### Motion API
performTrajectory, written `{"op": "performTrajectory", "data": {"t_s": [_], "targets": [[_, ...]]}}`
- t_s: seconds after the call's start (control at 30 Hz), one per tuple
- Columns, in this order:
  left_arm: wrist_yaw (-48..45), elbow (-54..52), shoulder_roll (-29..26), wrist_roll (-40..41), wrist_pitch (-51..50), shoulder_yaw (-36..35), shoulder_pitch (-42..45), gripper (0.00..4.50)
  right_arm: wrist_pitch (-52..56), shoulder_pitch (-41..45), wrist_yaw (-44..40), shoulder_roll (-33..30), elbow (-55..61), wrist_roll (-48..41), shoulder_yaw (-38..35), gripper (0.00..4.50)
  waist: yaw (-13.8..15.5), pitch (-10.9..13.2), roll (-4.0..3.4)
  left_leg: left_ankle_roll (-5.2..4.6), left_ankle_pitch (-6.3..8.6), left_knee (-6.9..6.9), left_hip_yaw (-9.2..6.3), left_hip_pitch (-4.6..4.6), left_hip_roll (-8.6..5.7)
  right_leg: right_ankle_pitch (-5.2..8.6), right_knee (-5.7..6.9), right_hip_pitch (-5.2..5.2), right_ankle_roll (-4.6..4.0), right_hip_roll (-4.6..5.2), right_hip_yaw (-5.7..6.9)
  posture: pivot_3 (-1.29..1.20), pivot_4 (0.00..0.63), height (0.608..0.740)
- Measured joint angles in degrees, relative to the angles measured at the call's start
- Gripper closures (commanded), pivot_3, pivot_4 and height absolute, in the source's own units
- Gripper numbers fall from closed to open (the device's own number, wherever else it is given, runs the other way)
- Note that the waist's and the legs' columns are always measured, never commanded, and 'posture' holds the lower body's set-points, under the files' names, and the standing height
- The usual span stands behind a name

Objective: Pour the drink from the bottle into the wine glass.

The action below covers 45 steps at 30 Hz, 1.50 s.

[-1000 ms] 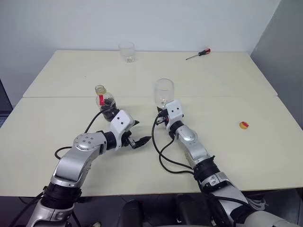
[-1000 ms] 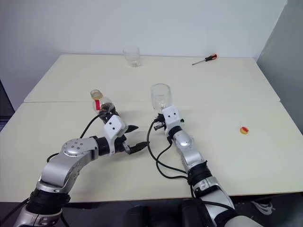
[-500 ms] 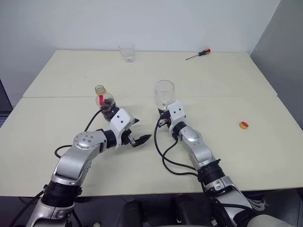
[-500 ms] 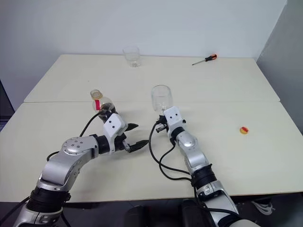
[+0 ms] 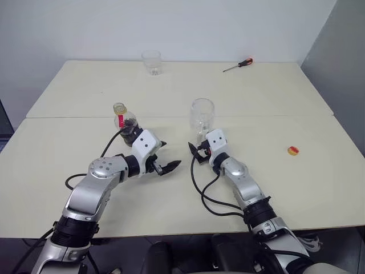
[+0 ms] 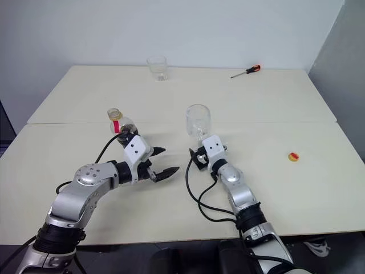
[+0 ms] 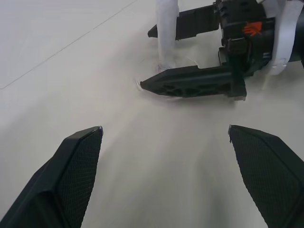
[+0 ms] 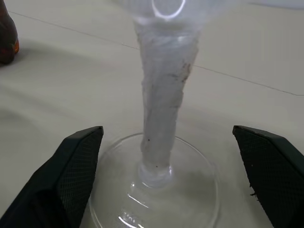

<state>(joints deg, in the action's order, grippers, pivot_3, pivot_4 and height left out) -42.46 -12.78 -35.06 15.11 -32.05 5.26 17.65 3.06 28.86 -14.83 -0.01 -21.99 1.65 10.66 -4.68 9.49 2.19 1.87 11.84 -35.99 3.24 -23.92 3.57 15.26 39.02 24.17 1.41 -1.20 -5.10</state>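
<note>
The open fingers of my left gripper point at the wine glass (image 5: 202, 115), and the bottle stands next to the gripper's wrist. So next I move back, turn and grab the bottle's lower body (image 5: 130, 136).
The wine glass (image 5: 202, 113) stands upright and empty on the table's middle. Its stem (image 8: 161, 109) rises between the wide-apart fingers (image 8: 71, 185) of my right gripper (image 5: 197, 150), which is open and touches neither stem nor foot (image 8: 190, 199). The bottle (image 5: 125, 121) stands to the glass's left, neck uncapped, with the dark drink (image 5: 130, 123) low in its round body. My left gripper (image 5: 170, 155) hovers open and empty in front of the bottle, pointing toward the glass.
A short clear tumbler (image 5: 151, 61) and a red-handled screwdriver (image 5: 239, 64) lie at the table's far edge. A small red and yellow cap (image 5: 293, 151) rests on the right. A seam (image 5: 274, 116) runs across the table.
My right gripper has opened and let go of the wine glass stem. The glass now stands on the table, slightly further right. The left arm has stayed put.
</note>
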Motion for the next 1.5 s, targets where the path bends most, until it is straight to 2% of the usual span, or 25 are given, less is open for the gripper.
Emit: {"op": "performTrajectory", "data": {"t_s": [0.2, 0.37, 0.53, 0.6, 0.7, 0.8, 0.9, 1.0, 1.2, 1.37, 1.5], "targets": [[-0.85, 0.52, -0.03, -0.14, 0.12, 0.0, 0.17, 0.0, 1.59, -2.07, -1.57, -1.46, 7.9, -0.07, 0.28, 0.02, 0.04, 0.0, 0.0, 0.0, 0.0, 0.0, 0.0, 0.0, 0.0, 0.01, 0.0, 0.0, 0.01, -0.03, 0.01, 0.0, 0.15, 0.74], [-0.79, 1.4, 0.0, -0.07, 0.17, -0.23, 0.17, 0.0, 5.96, -5.56, -7.15, -5.12, 16.01, -1.36, 1.8, 0.02, 0.09, 0.0, 0.0, 0.0, 0.0, -0.01, 0.0, 0.0, 0.0, 0.02, 0.0, -0.01, 0.03, -0.03, 0.01, 0.0, 0.15, 0.74], [-0.42, -0.38, 2.29, 5.62, -0.09, -8.14, -5.06, 0.0, 14.22, -10.43, -15.91, -13.54, 25.48, -5.29, 2.34, 0.02, 0.16, 0.01, 0.02, 0.0, 0.0, -0.02, -0.01, 0.0, 0.03, 0.02, -0.01, -0.01, 0.04, 0.0, -0.01, 0.0, 0.15, 0.74], [0.51, -2.39, 3.42, 7.94, 0.27, -12.07, -9.29, 0.0, 17.47, -11.66, -17.78, -16.05, 29.04, -7.13, 1.36, 0.02, 0.02, 0.01, 0.02, 0.0, 0.0, -0.01, -0.02, 0.04, 0.05, 0.02, 0.01, -0.01, 0.04, 0.04, -0.06, 0.0, 0.15, 0.74], [3.7, -4.79, 5.2, 7.04, 3.84, -14.93, -18.39, 0.0, 22.32, -11.91, -20.77, -21.63, 34.55, -10.94, -2.8, 0.02, 0.13, 0.01, 0.03, 0.0, 0.0, 0.0, -0.04, 0.05, 0.07, 0.03, -0.02, -0.04, 0.04, 0.18, 0.0, 0.0, 0.15, 0.74], [8.19, -7.43, 9.55, 4.84, 8.66, -16.02, -26.59, 0.0, 26.73, -13.46, -27.67, -31.61, 38.2, -16.43, -8.11, 0.02, 0.98, 0.05, 0.1, -0.01, 0.0, -0.05, 0.03, 0.03, -0.01, 0.06, -0.08, -0.09, 0.08, 0.27, 0.03, 0.0, 0.15, 0.74], [12.64, -7.93, 12.88, 2.36, 12.77, -17.07, -30.98, 0.0, 30.31, -14.78, -35.83, -41.21, 40.05, -22.81, -14.4, 0.02, 1.83, 0.1, 0.22, -0.01, 0.0, -0.1, 0.04, 0.05, -0.08, 0.06, -0.09, -0.13, 0.1, 0.31, -0.03, 0.0, 0.15, 0.74], [17.42, -7.71, 16.22, 1.47, 13.88, -17.93, -29.29, 0.0, 33.41, -11.84, -40.52, -47.01, 40.58, -28.94, -19.93, 0.02, 1.9, 0.13, 0.28, -0.03, -0.01, -0.15, 0.05, 0.08, -0.1, 0.14, -0.07, -0.14, -0.08, 0.26, -0.03, 0.0, 0.15, 0.74], [22.33, -6.39, 16.36, -0.46, 15.14, -18.89, -24.22, 0.0, 39.72, -4.95, -42.66, -53.1, 42.68, -38.0, -25.45, 0.02, 1.91, 0.13, 0.33, -0.03, 0.0, -0.06, 0.05, 0.03, -0.12, 0.06, -0.13, -0.1, 0.07, 0.01, 0.0, 0.0, 0.15, 0.74], [23.76, -5.17, 15.21, -1.36, 14.55, -19.06, -19.97, 0.0, 45.77, 1.56, -39.87, -52.56, 44.6, -44.69, -25.51, 0.02, 1.81, 0.15, 0.33, -0.02, 0.0, -0.08, 0.02, 0.04, -0.08, 0.05, -0.05, -0.09, 0.07, -0.06, 0.05, 0.0, 0.15, 0.74], [26.82, -5.6, 15.2, -3.1, 12.2, -18.36, -17.44, 0.0, 48.55, 3.44, -37.05, -50.26, 46.31, -48.07, -24.03, 0.02, 1.84, 0.13, 0.38, -0.03, 0.0, -0.09, 0.05, 0.02, -0.05, 0.05, -0.06, -0.1, 0.08, 0.02, 0.03, 0.0, 0.15, 0.74]]}}
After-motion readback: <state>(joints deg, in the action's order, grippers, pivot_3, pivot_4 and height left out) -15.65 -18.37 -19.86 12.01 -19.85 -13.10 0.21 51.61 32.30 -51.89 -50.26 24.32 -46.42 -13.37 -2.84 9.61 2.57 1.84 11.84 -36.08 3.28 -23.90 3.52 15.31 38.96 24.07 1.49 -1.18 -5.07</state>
